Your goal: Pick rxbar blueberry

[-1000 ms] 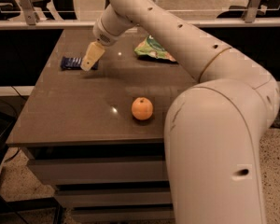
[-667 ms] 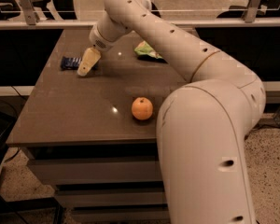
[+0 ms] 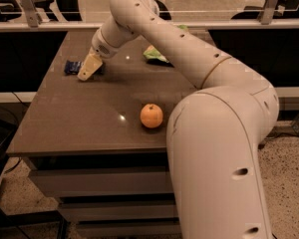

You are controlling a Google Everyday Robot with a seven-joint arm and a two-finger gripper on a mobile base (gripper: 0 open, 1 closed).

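Observation:
The rxbar blueberry has my gripper's fingers slanting across it past its near edge, so next I lift clear and come down at its end (image 3: 100,70) toward the snack bag.
The rxbar blueberry (image 3: 72,67) is a small flat dark blue bar with pale lettering, lying near the left edge of the brown table (image 3: 79,118). My gripper (image 3: 86,73) reaches down from the long white arm and sits right over the bar's right end, covering part of it. The pale fingers (image 3: 90,66) point down and to the left, their tips at the tabletop beside the bar.
An orange (image 3: 151,116) sits near the table's front middle. A green crinkly snack bag (image 3: 156,56) lies at the back, partly behind my arm. My big white arm fills the right side. Railings and dark panels stand behind the table.
My gripper has moved left and slightly down, from the bar's right side to over its right end. The bar, orange and bag have not moved.

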